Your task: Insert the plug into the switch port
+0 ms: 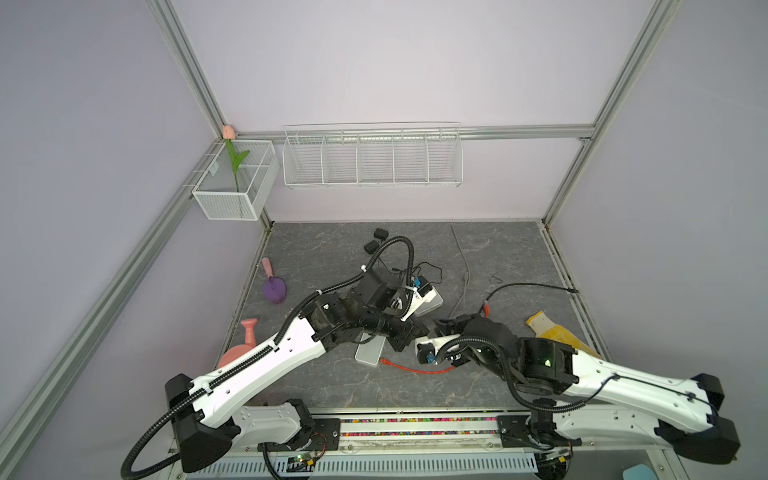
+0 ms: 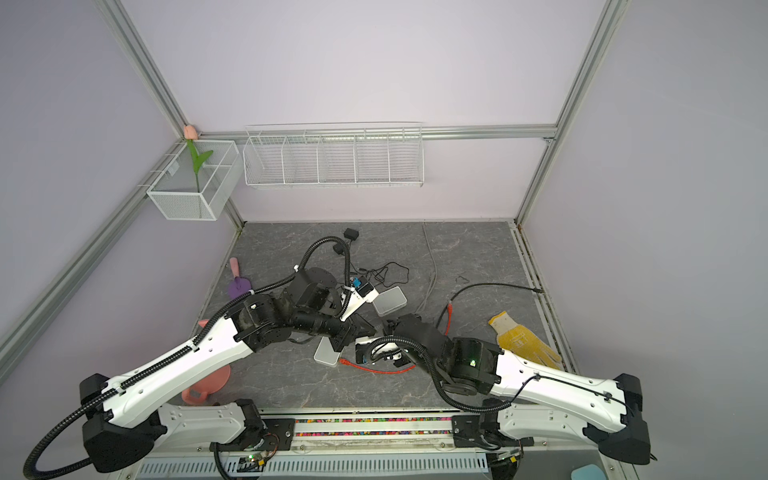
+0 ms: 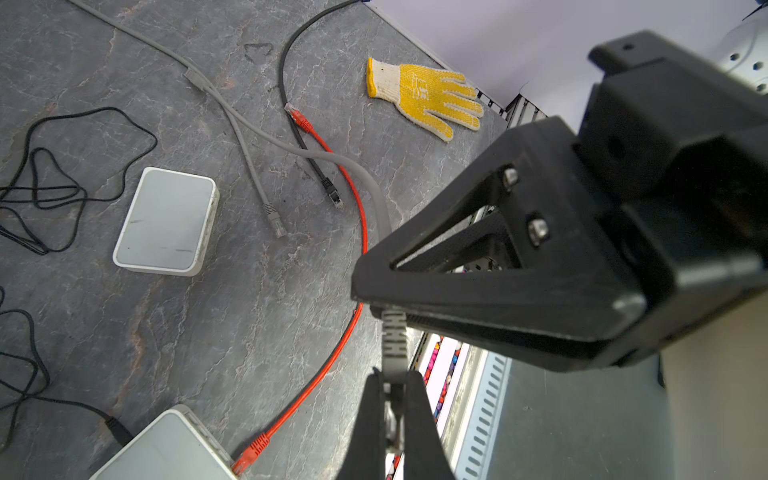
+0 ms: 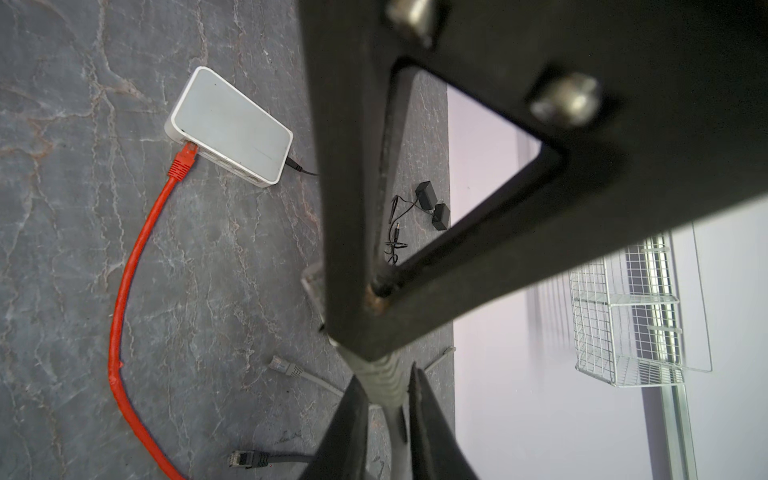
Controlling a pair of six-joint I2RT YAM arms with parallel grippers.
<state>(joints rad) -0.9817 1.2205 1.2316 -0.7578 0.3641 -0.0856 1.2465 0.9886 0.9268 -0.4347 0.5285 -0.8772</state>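
My left gripper's fingers cover the plug's clear tip (image 3: 393, 420), so my left gripper should open and steady the nearer white switch (image 2: 328, 352) while my right gripper brings the plug.
Both grippers meet above the middle of the table, on one grey cable. My left gripper (image 3: 390, 415) is shut on the grey plug (image 3: 394, 340), whose clear tip sits between its fingers. My right gripper (image 4: 388, 399) is closed round the plug's ribbed grey boot (image 4: 380, 374), just behind the left one. In both top views the two grippers (image 1: 419, 328) (image 1: 440, 324) touch tip to tip and hide the plug. One white switch (image 3: 166, 220) lies flat with nothing plugged in. A nearer white switch (image 4: 232, 124) has a red plug (image 4: 183, 160) in a port.
A red cable (image 1: 415, 368) curves along the table's front. A black cable's plug (image 3: 332, 193) and another grey plug (image 3: 274, 216) lie loose. A yellow glove (image 1: 557, 332) lies at the right edge. A purple scoop (image 1: 274, 289) and a pink watering can (image 1: 245, 336) sit left. Black adapters (image 1: 376, 239) lie behind.
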